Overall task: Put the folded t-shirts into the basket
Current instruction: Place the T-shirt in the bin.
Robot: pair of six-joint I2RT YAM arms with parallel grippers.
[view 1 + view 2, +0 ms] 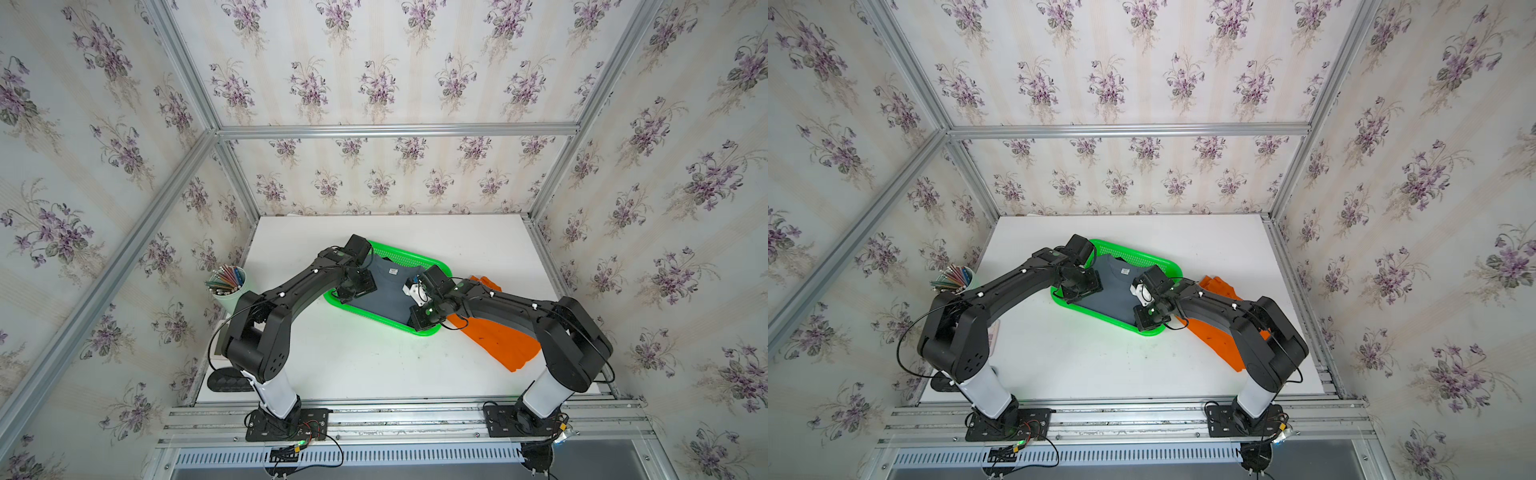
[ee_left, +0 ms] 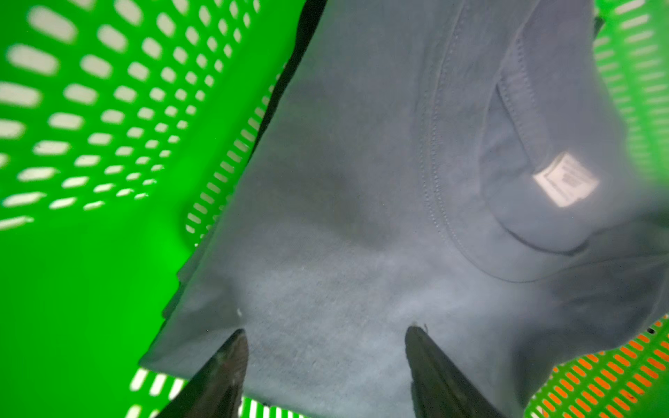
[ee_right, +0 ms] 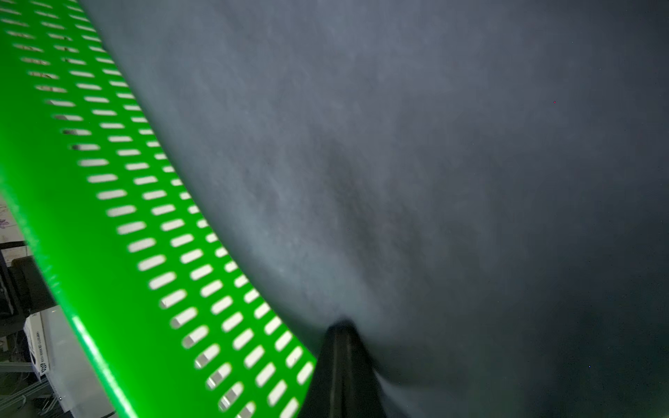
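The green basket is crooked and its end crowds the orange t-shirt, so the robot's right gripper should lift out, grip the basket's rim (image 1: pixel 447 270) and swing that end outward.
The green basket (image 1: pixel 399 254) (image 1: pixel 1133 258) stands mid-table, and the slate grey-blue folded t-shirt (image 1: pixel 386 297) (image 1: pixel 1113 297) lies in it, label up. A black cloth edge (image 2: pixel 302 47) shows under the grey one. The orange t-shirt (image 1: pixel 498 347) (image 1: pixel 1219 345) lies on the table right of the basket, partly under my right arm. My left gripper (image 2: pixel 325 331) (image 1: pixel 353 289) is open, both tips hovering over the grey shirt (image 2: pixel 362 181) at the basket's left end. My right gripper (image 3: pixel 342 325) (image 1: pixel 422 318) is shut, its tip pressed into the grey cloth (image 3: pixel 434 144) beside the basket wall (image 3: pixel 90 253).
A pale cup of pencils (image 1: pixel 228 286) stands at the table's left edge. A black object (image 1: pixel 228 380) lies at the front left corner. Aluminium frame posts and wallpapered walls close in the white table (image 1: pixel 374 365) on three sides.
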